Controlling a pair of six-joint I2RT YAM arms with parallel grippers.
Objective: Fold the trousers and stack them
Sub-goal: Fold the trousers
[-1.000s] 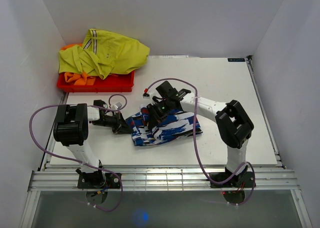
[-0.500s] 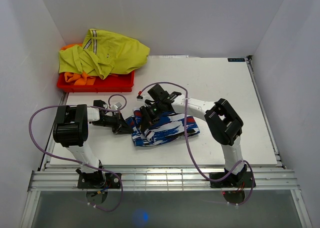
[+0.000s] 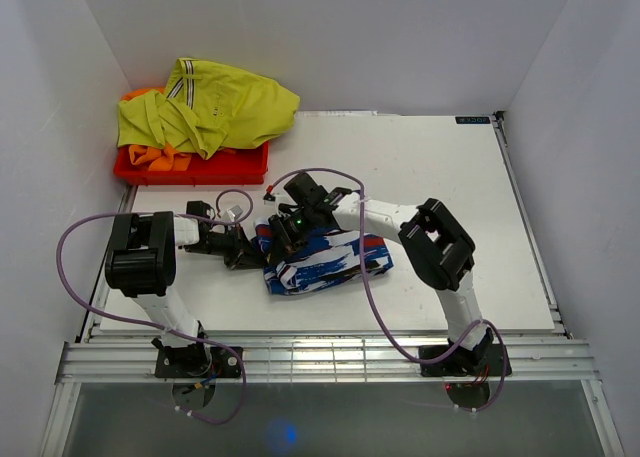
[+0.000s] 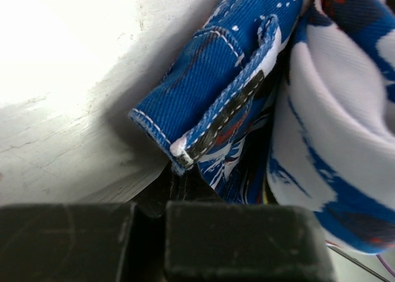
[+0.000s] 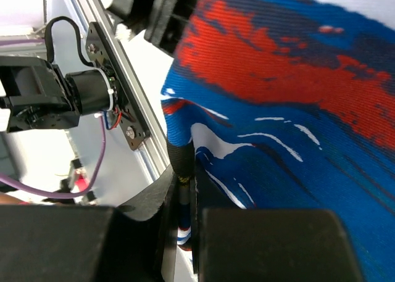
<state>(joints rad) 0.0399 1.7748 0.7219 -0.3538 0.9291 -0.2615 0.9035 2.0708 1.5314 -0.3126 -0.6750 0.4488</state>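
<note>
The trousers are bunched up and both my grippers are at one end (image 3: 276,280), so next my left gripper opens and my right gripper will let go too, then move over to the other end (image 3: 379,254).
The blue, white and red trousers (image 3: 330,259) lie bunched in a short fold at the middle-left of the table (image 3: 450,177). My left gripper (image 3: 250,254) sits low at their left end, shut on a hem corner of the trousers (image 4: 216,103); in the left wrist view the left gripper (image 4: 176,178) has cloth running into its closed jaws. My right gripper (image 3: 284,233) hovers over the same left end, shut on an edge of the trousers (image 5: 290,97). In the right wrist view the right gripper (image 5: 186,182) pinches a thin fold between its fingers.
A red bin (image 3: 200,167) stands at the back left, heaped with a yellow-green garment (image 3: 215,112) and an orange garment (image 3: 152,157). White walls close in the left, back and right. A metal rail (image 3: 330,362) runs along the near table edge.
My right gripper has travelled left with its edge of the trousers, drawing the cloth over itself toward the left gripper. The bundle is shorter. The left gripper has stayed put.
</note>
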